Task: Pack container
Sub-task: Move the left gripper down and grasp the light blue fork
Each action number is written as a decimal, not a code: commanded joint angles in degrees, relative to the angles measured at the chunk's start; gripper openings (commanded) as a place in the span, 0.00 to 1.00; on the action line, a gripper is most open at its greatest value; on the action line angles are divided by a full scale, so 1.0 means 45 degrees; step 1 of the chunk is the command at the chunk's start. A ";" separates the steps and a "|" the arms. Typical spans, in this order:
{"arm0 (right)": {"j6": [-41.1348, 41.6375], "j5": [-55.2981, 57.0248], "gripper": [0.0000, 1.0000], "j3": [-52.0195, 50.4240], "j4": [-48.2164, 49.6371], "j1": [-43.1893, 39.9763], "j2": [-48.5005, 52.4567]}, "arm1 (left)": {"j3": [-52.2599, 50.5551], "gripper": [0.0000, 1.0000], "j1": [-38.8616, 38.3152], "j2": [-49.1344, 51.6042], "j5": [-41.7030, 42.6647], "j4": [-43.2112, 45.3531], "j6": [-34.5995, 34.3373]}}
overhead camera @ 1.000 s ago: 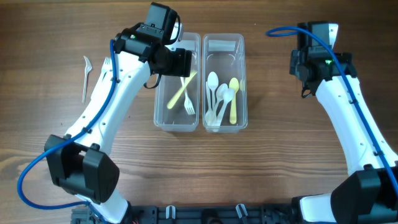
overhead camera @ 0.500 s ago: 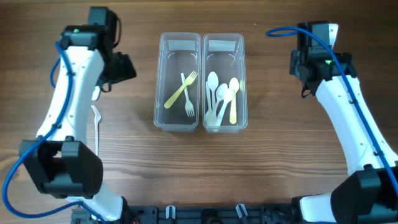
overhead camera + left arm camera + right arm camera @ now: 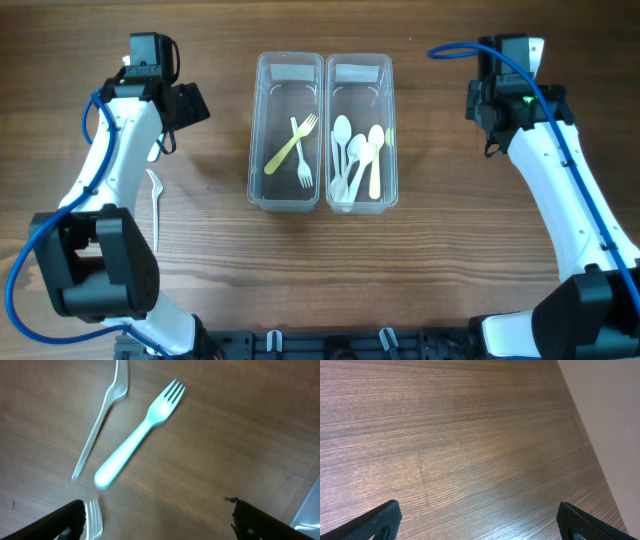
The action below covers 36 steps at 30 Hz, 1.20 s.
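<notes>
The light blue fork (image 3: 123, 454) is lying apart from the white forks, so my left gripper should carry on going down until its open fingers are on both sides of the light blue fork's neck (image 3: 149, 422), and then close.
Two clear containers stand side by side at the table's middle. The left container (image 3: 262, 120) holds a yellow fork (image 3: 290, 148) and a white fork (image 3: 301, 160). The right container (image 3: 392, 120) holds several spoons (image 3: 352, 165). My left gripper (image 3: 190, 103) is open and empty, left of the containers. In the left wrist view it (image 3: 157, 520) hovers over a light blue fork (image 3: 135, 442), a white fork (image 3: 102, 415) and the tines of a third fork (image 3: 94, 516). My right gripper (image 3: 477, 522) is open and empty over bare wood, right of the containers (image 3: 490, 108).
A white fork (image 3: 155, 205) lies on the table at the left, below my left arm. A corner of the left container (image 3: 311, 510) shows at the right edge of the left wrist view. The table's edge (image 3: 590, 435) shows in the right wrist view.
My left arm has swung from above the left container to the table's left side, over the loose forks. The right arm has not moved.
</notes>
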 commanded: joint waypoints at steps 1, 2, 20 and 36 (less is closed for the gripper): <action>0.0010 0.0223 1.00 -0.0024 0.0034 -0.0049 0.0058 | -0.0257 0.95 0.0073 0.0306 -0.0160 0.0967 0.2084; 0.0005 0.0223 1.00 -0.0024 0.0034 -0.0049 0.0058 | -0.0257 0.96 0.0083 0.0534 -0.0209 0.1292 0.2662; 0.0005 0.0223 1.00 -0.0024 0.0034 -0.0049 0.0058 | -0.0257 0.83 0.1282 0.4648 0.2147 0.3677 0.7363; 0.0005 0.0223 1.00 -0.0024 0.0034 -0.0049 0.0058 | -0.0253 0.18 0.1307 0.4682 0.2132 0.3687 0.6732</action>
